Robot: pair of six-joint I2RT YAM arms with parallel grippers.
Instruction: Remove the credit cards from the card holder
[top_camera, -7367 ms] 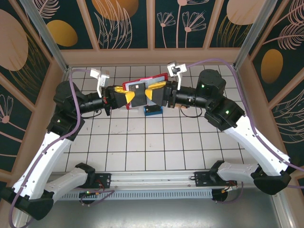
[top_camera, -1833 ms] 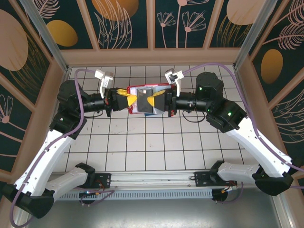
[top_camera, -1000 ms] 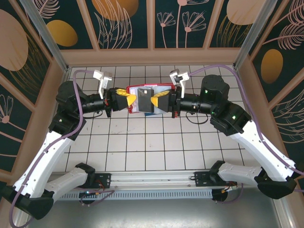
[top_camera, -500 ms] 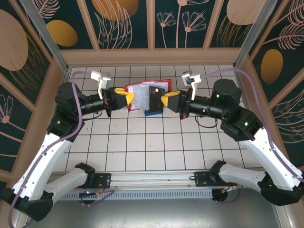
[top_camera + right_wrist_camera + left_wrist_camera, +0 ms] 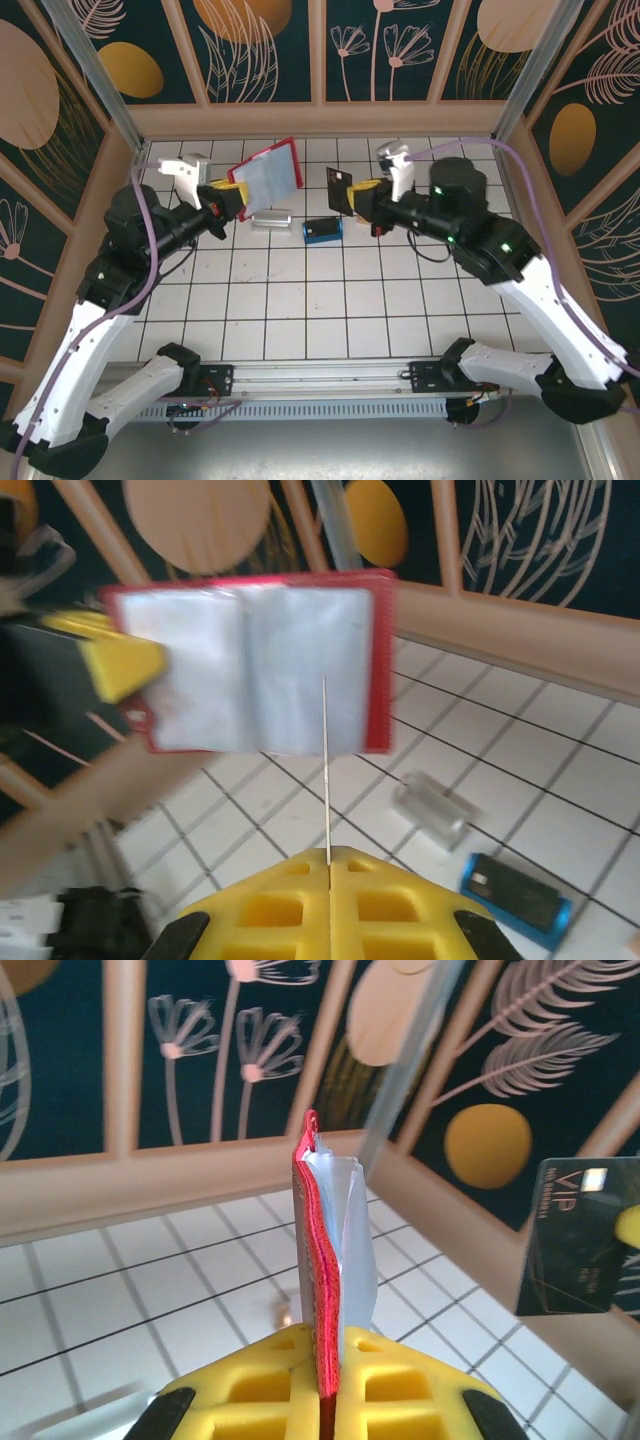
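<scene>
The dark credit card [image 5: 338, 190] is fully clear of the card holder, so my right gripper should keep going down to the blue sleeve [image 5: 322, 230] and let go of the card there.
The card holder [image 5: 266, 177] is a red wallet with greyish see-through pockets, held open in the air over the back left of the table. My left gripper [image 5: 230, 197] is shut on its near edge. In the left wrist view the card holder [image 5: 318, 1250] stands edge-on between the yellow pads [image 5: 250, 1395]. A dark credit card [image 5: 338, 190] hangs free of the wallet, a tile-width to its right, with my right gripper [image 5: 358, 197] shut on it. The right wrist view shows that card [image 5: 325, 770] as a thin upright line, with the open card holder [image 5: 250, 665] beyond it.
A hollow silver sleeve [image 5: 270, 220] and a hollow blue sleeve with a dark card [image 5: 322, 230] lie on the white tiled floor [image 5: 320, 300] below the two grippers. Wooden walls close the back and both sides. In the left wrist view the dark card [image 5: 575, 1235] shows at the right.
The right gripper has drawn the dark card out of the wallet and moved right. The left gripper has swung the wallet left and up, so the two now stand apart.
</scene>
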